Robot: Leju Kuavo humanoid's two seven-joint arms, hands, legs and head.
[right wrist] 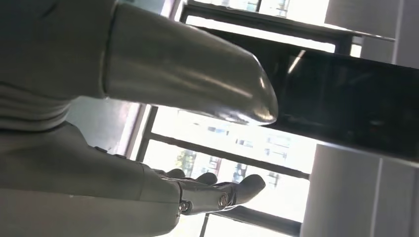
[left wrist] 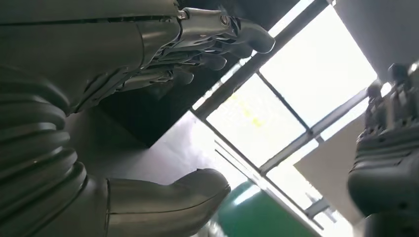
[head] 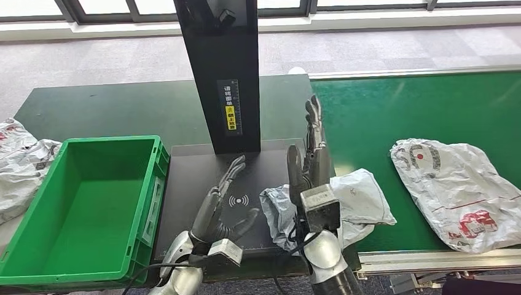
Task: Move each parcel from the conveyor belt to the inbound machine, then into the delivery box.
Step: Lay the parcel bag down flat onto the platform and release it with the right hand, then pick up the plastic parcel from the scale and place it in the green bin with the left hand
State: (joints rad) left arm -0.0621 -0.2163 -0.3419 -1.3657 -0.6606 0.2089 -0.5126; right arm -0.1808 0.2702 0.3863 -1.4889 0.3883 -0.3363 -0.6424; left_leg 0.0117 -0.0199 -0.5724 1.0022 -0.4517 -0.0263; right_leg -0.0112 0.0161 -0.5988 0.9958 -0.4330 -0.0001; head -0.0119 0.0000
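Observation:
I expect the white-grey parcel (head: 364, 198) to bunch up and fold over when I lift it, because the parcel's edge over the scanner plate (head: 275, 212) is loosely crumpled.
A crumpled white-grey parcel (head: 359, 200) lies half on the dark scanner plate (head: 190, 169) of the inbound machine and half on the green belt (head: 405, 117). My right hand (head: 312, 150) stands above its near-left part, fingers straight and pointing up, holding nothing. My left hand (head: 221, 200) hovers over the plate's scan mark, fingers spread, empty. In the left wrist view the left hand (left wrist: 148, 98) has thumb and fingers apart. The right hand (right wrist: 163, 123) is likewise spread in the right wrist view. A larger white parcel (head: 458, 190) with red print lies on the belt at the right.
The empty green delivery box (head: 24, 221) stands left of the plate. The machine's black column (head: 221, 67) rises behind the plate. More white parcels (head: 18, 163) lie at the far left on the dark table.

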